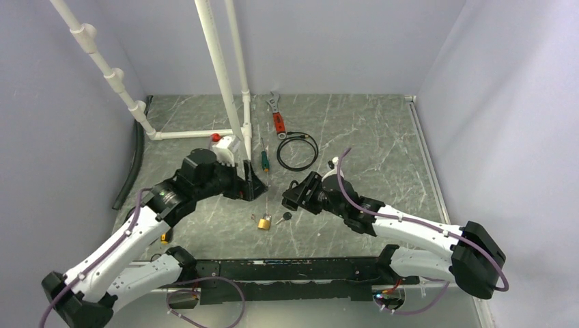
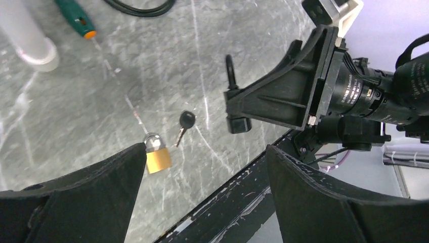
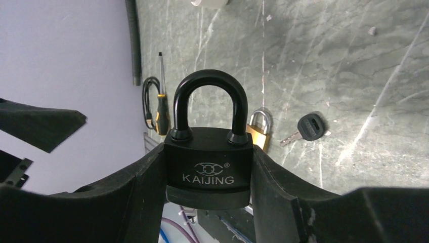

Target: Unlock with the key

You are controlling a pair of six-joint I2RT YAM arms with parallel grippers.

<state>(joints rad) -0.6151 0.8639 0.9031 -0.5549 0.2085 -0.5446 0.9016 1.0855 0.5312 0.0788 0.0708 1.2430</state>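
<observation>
The black padlock (image 1: pixel 289 202) takes up my right gripper near the key, so next my left gripper takes the black padlock and puts it down past the brass padlock first.
The small key (image 1: pixel 287 216) (image 2: pixel 186 121) (image 3: pixel 309 126), with a round black head and a short metal blade, lies flat on the marble table. It is just right of a small brass padlock (image 1: pixel 264 222) (image 2: pixel 157 157) (image 3: pixel 260 129). My right gripper (image 1: pixel 295 195) (image 3: pixel 208 152) is shut on the body of a black KAIJING padlock (image 3: pixel 208 162) (image 2: pixel 238 123). It holds that padlock above the table near the key, with the shackle closed. My left gripper (image 1: pixel 254 181) (image 2: pixel 205 149) hangs open and empty above and behind the brass padlock.
Behind the grippers lie a green-handled screwdriver (image 1: pixel 264 158) (image 2: pixel 76 17), a coiled black cable (image 1: pixel 297 150) and a red wrench (image 1: pixel 276 113). White pipes (image 1: pixel 222 75) rise at the back left. A black hose (image 1: pixel 133 164) runs along the left wall. An orange-and-black screwdriver (image 3: pixel 161 109) lies at the left.
</observation>
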